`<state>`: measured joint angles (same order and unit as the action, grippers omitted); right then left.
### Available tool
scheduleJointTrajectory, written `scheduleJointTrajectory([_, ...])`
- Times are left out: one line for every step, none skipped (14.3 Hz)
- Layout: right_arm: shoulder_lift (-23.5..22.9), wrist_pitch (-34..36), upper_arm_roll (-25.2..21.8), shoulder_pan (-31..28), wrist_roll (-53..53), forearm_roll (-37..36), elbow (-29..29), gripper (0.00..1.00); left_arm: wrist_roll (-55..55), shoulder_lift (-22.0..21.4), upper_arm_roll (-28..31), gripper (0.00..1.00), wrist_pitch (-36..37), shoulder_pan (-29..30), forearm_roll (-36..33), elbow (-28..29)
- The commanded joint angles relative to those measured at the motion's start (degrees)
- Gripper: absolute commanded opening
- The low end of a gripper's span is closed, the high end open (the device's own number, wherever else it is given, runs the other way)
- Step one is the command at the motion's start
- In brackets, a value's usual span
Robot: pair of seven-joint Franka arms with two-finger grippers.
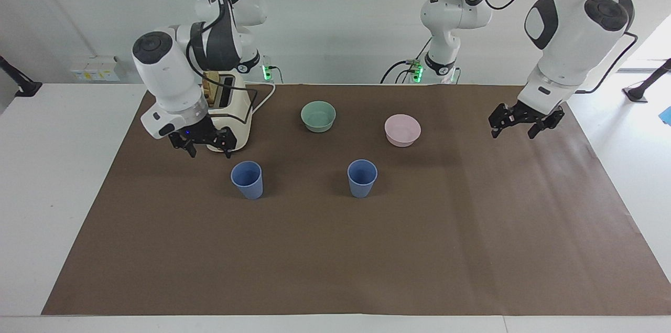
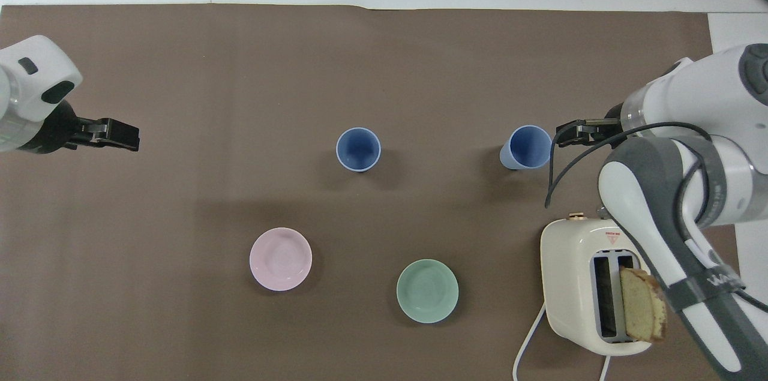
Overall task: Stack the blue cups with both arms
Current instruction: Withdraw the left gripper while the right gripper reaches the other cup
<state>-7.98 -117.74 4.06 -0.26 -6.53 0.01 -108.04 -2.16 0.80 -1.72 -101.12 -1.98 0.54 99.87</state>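
Observation:
The second blue cup (image 2: 526,147) is close to my right gripper and far from my left gripper. My right gripper should therefore put it inside the mid-table cup (image 2: 358,149).
Two blue cups stand upright and apart on the brown mat, one (image 1: 361,178) (image 2: 358,149) mid-table and the other (image 1: 247,179) (image 2: 527,147) toward the right arm's end. My right gripper (image 1: 208,150) (image 2: 570,132) hangs open and empty well above the mat, beside that second cup on the side away from the other cup, a little apart from its rim. My left gripper (image 1: 512,133) (image 2: 123,135) is open and empty over the mat at the left arm's end, well away from both cups.
A cream toaster (image 1: 238,113) (image 2: 570,285) with a bread slice (image 2: 642,303) in a slot stands close by the right gripper. A green bowl (image 1: 318,115) (image 2: 427,291) and a pink bowl (image 1: 402,129) (image 2: 281,258) sit nearer to the robots than the cups.

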Motion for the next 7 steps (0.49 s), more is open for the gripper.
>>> scheduleJointTrajectory([-1.77,-3.72,0.24,-0.01,-0.24,1.40,-1.47,1.00,-0.92,-2.38,-0.74,1.00,6.96,-0.30,0.25,-3.70])
scheduleJointTrajectory([-2.48,-5.82,0.33,0.08,-0.06,1.40,-1.56,1.00,-0.74,-2.47,-0.92,1.00,9.60,-0.39,0.08,-5.72])
scheduleJointTrajectory([-3.09,-6.62,0.33,0.52,0.02,1.40,-1.56,1.00,-0.65,-2.55,-1.01,1.00,11.54,-0.39,-0.19,-6.95])
scheduleJointTrajectory([-4.05,-6.98,0.33,0.78,-0.15,1.40,-1.56,1.00,-0.74,-3.08,-1.01,1.00,12.25,-0.39,-0.19,-7.31])
scheduleJointTrajectory([-4.85,-7.42,0.33,1.13,-0.24,1.40,-1.56,1.00,-0.57,-3.86,-1.09,1.00,11.82,-0.04,-0.02,-6.62])
scheduleJointTrajectory([-5.38,-8.64,0.33,1.40,-0.06,1.40,-1.56,1.00,-0.48,-3.87,-0.83,1.00,11.91,0.31,0.25,-6.62])
scheduleJointTrajectory([-5.47,-8.91,0.33,1.57,-0.06,1.40,-1.64,1.00,-0.48,-3.96,-0.74,1.00,11.91,0.31,0.42,-6.53])
